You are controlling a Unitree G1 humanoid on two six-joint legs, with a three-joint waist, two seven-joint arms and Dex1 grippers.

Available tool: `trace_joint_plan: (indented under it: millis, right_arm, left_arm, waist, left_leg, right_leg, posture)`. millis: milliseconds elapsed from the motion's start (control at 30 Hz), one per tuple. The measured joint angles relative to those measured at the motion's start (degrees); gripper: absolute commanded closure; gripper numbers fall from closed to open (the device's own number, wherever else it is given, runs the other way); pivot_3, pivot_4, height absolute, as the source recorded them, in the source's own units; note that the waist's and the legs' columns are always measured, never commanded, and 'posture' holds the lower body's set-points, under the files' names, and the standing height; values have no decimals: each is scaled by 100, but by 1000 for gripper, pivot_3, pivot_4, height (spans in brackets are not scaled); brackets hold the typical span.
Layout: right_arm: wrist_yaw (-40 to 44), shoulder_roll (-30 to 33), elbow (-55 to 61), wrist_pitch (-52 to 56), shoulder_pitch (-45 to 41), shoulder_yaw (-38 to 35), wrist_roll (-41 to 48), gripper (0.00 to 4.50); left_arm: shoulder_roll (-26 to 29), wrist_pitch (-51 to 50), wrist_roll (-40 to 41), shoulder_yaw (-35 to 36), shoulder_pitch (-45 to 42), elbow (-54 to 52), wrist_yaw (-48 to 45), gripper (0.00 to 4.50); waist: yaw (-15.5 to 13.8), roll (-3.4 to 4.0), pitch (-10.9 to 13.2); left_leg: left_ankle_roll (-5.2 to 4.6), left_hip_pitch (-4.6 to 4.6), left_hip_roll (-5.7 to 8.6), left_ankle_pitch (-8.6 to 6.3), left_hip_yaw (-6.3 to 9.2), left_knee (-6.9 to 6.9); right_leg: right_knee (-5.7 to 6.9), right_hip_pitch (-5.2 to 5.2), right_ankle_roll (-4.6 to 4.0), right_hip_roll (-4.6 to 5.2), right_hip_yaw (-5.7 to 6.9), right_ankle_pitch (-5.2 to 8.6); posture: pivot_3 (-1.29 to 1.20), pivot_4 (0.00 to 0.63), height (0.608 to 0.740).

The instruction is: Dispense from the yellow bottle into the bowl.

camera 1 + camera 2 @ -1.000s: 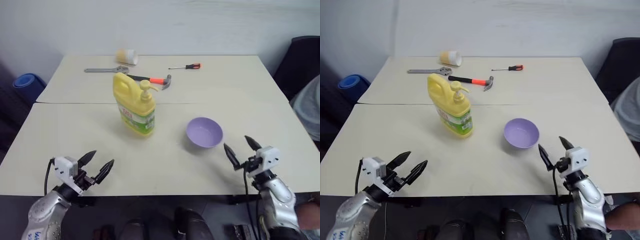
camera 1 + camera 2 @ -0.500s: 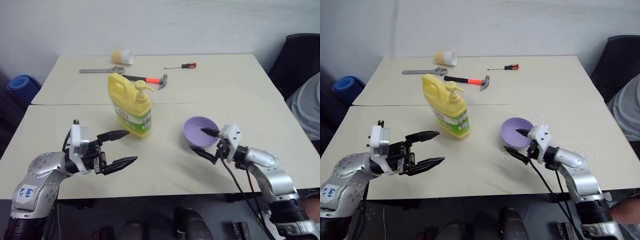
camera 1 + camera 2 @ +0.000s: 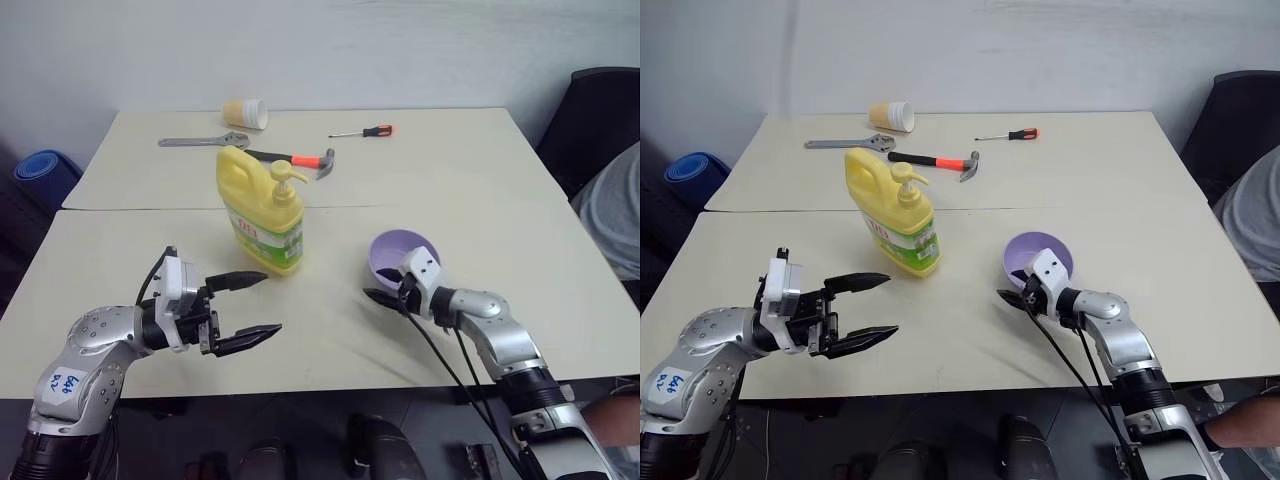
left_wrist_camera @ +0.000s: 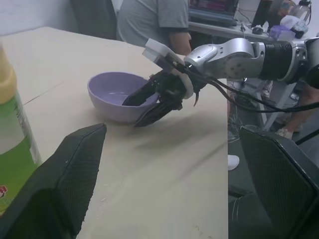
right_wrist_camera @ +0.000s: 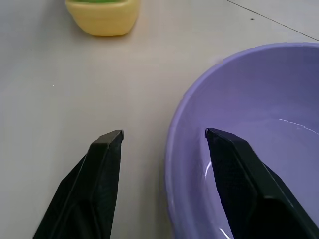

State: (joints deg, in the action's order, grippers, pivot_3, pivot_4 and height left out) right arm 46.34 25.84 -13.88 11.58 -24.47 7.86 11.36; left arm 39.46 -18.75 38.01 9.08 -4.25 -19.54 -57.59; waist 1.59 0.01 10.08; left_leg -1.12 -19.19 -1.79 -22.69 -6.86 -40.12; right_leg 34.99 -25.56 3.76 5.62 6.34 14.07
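Observation:
My left gripper's fingers are spread wide (image 3: 246, 309) and would go on both sides of the pump top. Next, my left gripper closes first and then pushes down on the pump top from above.
The yellow bottle (image 3: 262, 215) stands upright mid-table, pump top on, label facing me. To its right sits the lavender bowl (image 3: 412, 250). My right gripper (image 3: 378, 284) is at the bowl's near-left rim and straddles it: one finger is inside the bowl (image 5: 259, 124), the other outside over the table, with a gap on both sides of the rim. My left gripper (image 3: 272, 303) hovers open in front of the bottle, pointing right towards the bowl, with nothing between its fingers. The left wrist view shows the bowl (image 4: 107, 89) with the right gripper (image 4: 133, 113) at its rim.
At the back of the table lie a hammer (image 3: 298, 158), a wrench (image 3: 195, 141), a screwdriver (image 3: 365, 131) and a tipped pale yellow cup (image 3: 245, 112). A person in grey (image 3: 612, 210) and a black chair (image 3: 600, 105) are at the right edge.
My right gripper slid left onto the bowl's rim and its fingers narrowed. My left arm rose from the table's front edge and turned right, then held still.

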Motion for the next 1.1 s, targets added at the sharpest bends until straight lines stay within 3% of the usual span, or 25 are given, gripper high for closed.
trace_joint_plan:
  millis: [200, 333, 433, 633, 833, 967, 1100]
  right_arm:
    - [484, 210, 422, 79, 7, 5, 26, 4439]
    - [829, 511, 1121, 545, -80, -1, 225, 4474]
    - [1011, 679, 1662, 937, -374, -8, 408, 4500]
    - [1333, 773, 2201, 1388, -1196, 74, 646, 4500]
    - [1511, 976, 2100, 1646, -1277, 336, 525, 4500]
    - [1572, 1372, 2094, 1807, -1198, 291, 505, 4500]
    - [1785, 2110, 2393, 2100, -634, 274, 514, 4500]
  left_arm:
    - [122, -318, 238, 325, -129, -60, 145, 0]
    - [193, -755, 746, 708, -491, -183, 452, 0]
    - [241, -1009, 1094, 948, -1036, -216, 706, 630]
    - [211, -1222, 1269, 920, -3383, 535, 1190, 2565]
    - [-11, -1056, 930, 546, -3769, 1198, 944, 4428]
    - [-12, -922, 848, 552, -3609, 1191, 757, 4470]
    - [143, -1029, 895, 662, -2787, 904, 595, 4470]
  waist:
    - [0, 1, 1]
    - [-5, 0, 1]
    - [-7, 1, 2]
    - [-29, -19, 11]
    - [-14, -21, 13]
    - [-16, -22, 13]
    - [-19, -24, 15]
  left_leg:
    - [0, -1, -2, 0, 1, 0]
    - [0, -2, -3, 0, 5, -2]
    - [1, -1, 0, 0, 6, -2]
    - [4, -2, 10, 4, 7, -1]
    - [4, -7, 9, 4, 3, -1]
    - [4, -5, 5, 4, 3, -2]
    - [4, -7, 3, 4, 5, 1]
  right_leg:
    - [-1, -1, 0, 5, 0, 0]
    - [0, 0, 0, 16, 1, 0]
    - [2, 0, 0, 12, 4, 0]
    - [-1, 4, 2, -9, 25, -1]
    - [-5, 1, 3, -15, 62, -1]
    - [-4, 1, 3, -14, 61, -1]
    - [-10, 1, 3, -12, 52, -1]
  posture:
    - [0, 150, 740]
    - [0, 150, 740]
    - [0, 150, 740]
    - [0, 150, 740]
    - [0, 150, 740]
    - [0, 150, 740]
    - [0, 150, 740]
